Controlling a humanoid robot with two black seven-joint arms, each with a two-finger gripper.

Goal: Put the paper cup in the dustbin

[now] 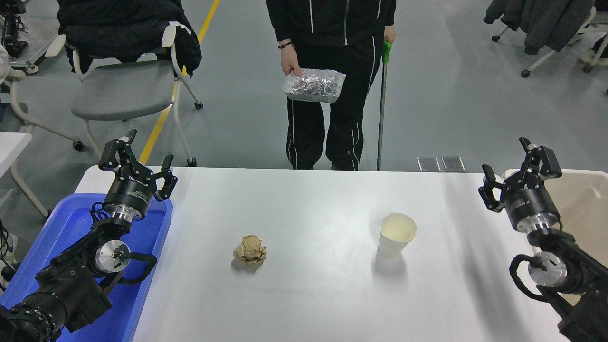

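I can see plain cream inside the paper cup's opening [398, 227], so I expect it to be empty when I lift and tilt the paper cup by its rim.
The white paper cup [397, 234] stands upright on the white table [313, 204], right of the middle, its cream inside showing. The beige dustbin [582, 199] stands off the table's right edge, partly cut off by the picture. My right gripper [515, 167] is open and empty, above the table's right edge beside the bin's near rim, well right of the cup. My left gripper [137, 156] is open and empty, parked at the far left over the blue tray.
A crumpled brown paper ball [250, 250] lies left of the middle. A shallow blue tray [66, 228] stands at the left edge. A person [332, 71] stands at the far side holding a foil bag [313, 85] and a green-handled stick [382, 104].
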